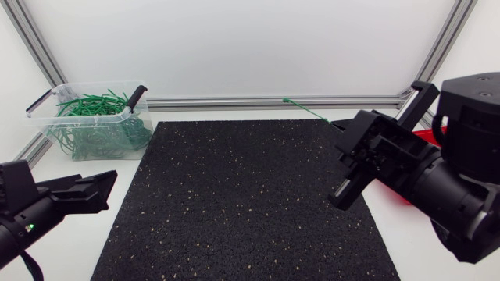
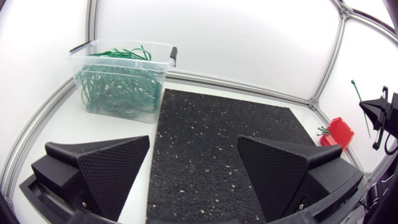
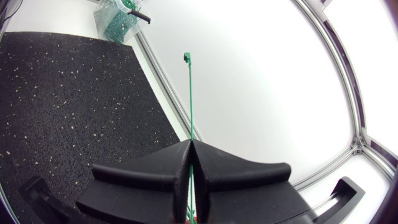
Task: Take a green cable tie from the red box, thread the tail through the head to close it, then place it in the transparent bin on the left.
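Observation:
I expect the green cable tie to stay nearly straight when I hold its small head [image 1: 287, 100], because the free length [image 1: 307, 109] sticks straight out from my right gripper.
My right gripper [image 1: 344, 133] hangs above the right edge of the black mat [image 1: 242, 203], shut on a green cable tie [image 1: 308, 111]. The tie [image 3: 189, 93] sticks straight out ahead of the closed fingers [image 3: 211, 165], its small square head at the far end. It is straight, not looped. The left wrist view shows that gripper [image 2: 376, 115] and the tie [image 2: 359, 96] far to the right. The red box [image 1: 426, 136] is mostly hidden behind my right arm. My left gripper [image 1: 105, 187] is open and empty near the mat's left edge, with the transparent bin [image 1: 47, 105] beyond it.
The transparent bin [image 2: 121, 81] holds several green cable ties and has black handles. A few ties show in the red box [image 2: 339, 132]. An aluminium frame [image 1: 273, 101] and white walls close off the back and sides of the table.

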Controlling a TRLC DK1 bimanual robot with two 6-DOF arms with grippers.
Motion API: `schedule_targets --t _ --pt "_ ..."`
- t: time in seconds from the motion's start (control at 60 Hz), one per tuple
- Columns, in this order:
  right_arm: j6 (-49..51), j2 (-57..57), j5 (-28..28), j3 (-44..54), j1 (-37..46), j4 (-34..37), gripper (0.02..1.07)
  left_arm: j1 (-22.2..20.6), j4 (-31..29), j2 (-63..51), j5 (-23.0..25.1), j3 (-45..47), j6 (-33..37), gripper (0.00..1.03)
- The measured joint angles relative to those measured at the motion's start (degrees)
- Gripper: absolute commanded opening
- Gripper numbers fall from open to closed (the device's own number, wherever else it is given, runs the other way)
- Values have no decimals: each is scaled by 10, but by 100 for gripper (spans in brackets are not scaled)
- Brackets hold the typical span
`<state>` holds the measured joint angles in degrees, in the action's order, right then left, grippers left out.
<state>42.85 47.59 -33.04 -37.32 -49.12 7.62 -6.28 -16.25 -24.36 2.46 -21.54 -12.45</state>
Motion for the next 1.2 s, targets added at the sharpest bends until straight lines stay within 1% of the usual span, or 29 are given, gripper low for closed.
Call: schedule_targets --t 0.217,0.3,0.417,0.533,0.6,0.683,0.817,0.883,1.017,1.067,1.1,1.2 --pt "13 63 -58 11 -52 -80 8 -90 -52 -68 19 -67 -73 99" --pt "23 92 -74 13 -68 -112 8 -113 -65 -99 43 -94 -104 99" --pt "35 130 -82 14 -81 -148 8 -122 -68 -142 75 -128 -144 99" --pt "39 161 -88 14 -90 -163 8 -127 -69 -183 99 -159 -179 100" --pt "39 175 -90 13 -97 -170 8 -137 -70 -202 126 -176 -202 99" --pt "39 190 -92 13 -105 -184 8 -149 -85 -230 159 -204 -229 99" --pt "43 215 -100 12 -115 -216 8 -159 -88 -277 215 -241 -268 98" --pt "45 229 -103 9 -119 -225 8 -164 -88 -298 224 -252 -283 96" --pt "50 256 -106 -4 -125 -232 8 -185 -75 -316 239 -258 -324 96" --pt "50 263 -107 -9 -127 -233 8 -191 -72 -320 245 -261 -337 93" --pt "50 268 -107 -12 -128 -236 8 -194 -69 -326 248 -265 -345 93" --pt "52 285 -113 -24 -132 -247 8 -198 -48 -347 257 -277 -375 92"
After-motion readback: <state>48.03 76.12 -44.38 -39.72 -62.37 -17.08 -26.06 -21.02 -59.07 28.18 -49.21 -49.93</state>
